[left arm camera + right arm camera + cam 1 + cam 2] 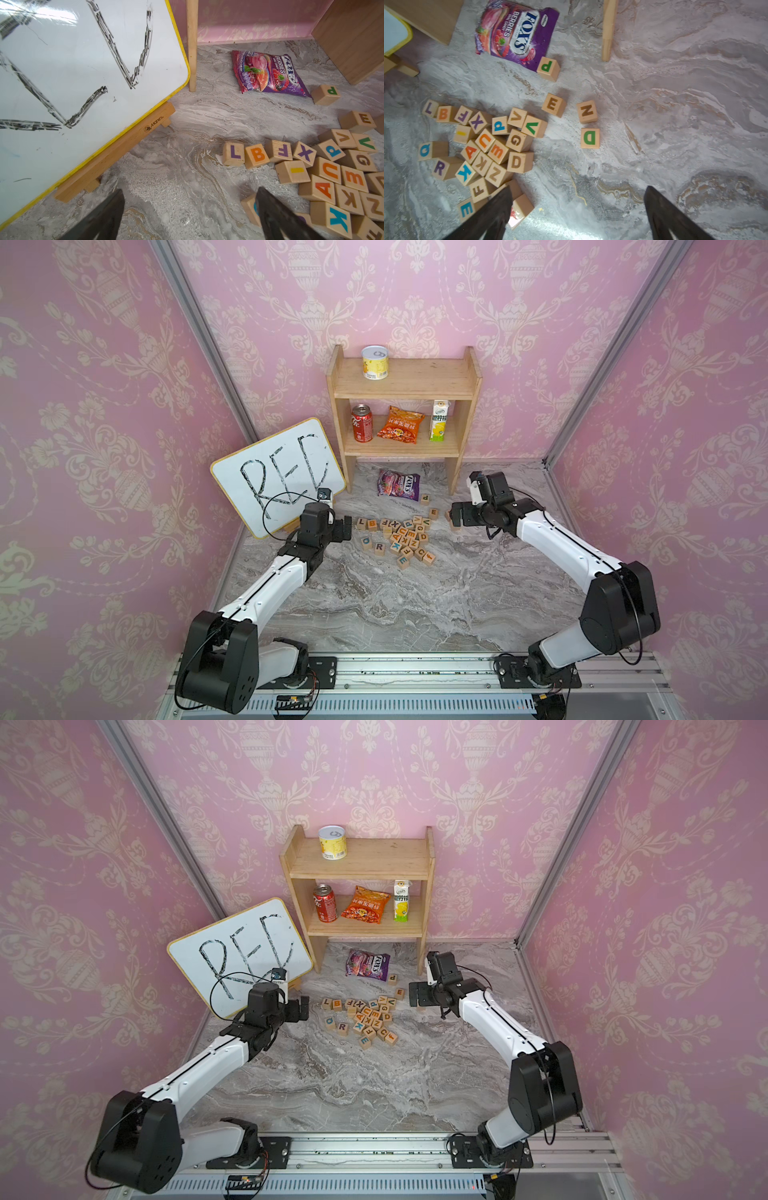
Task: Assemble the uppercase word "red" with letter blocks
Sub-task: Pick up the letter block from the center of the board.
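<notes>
My left gripper should keep heading for the purple R block (pixel 379 548), which lies clear of the teal K block (pixel 387 548), until my fingers close on the purple block's sides.
The letter blocks lie on the marble table. The purple R block (pixel 379 547) (pixel 439 167) sits at the pile's left edge. At the front of the pile is the teal E block (pixel 402 560) (pixel 466 209). Apart to the right of the pile, beside an N block (pixel 586 111), lies the green D block (pixel 589 137); the right arm hides it in both top views. My left gripper (pixel 347 527) (pixel 190 189) hovers open just left of the pile, nothing between its fingers. My right gripper (pixel 455 517) (pixel 578 186) hovers open over the table right of the pile, empty.
A pile of other letter blocks (pixel 409 533) includes an orange-brown E (pixel 553 104) and D (pixel 519 162). A whiteboard (pixel 278 472) reading RED leans at the back left. A wooden shelf (pixel 405 385) stands at the back, with a purple candy bag (pixel 398 485) in front of it.
</notes>
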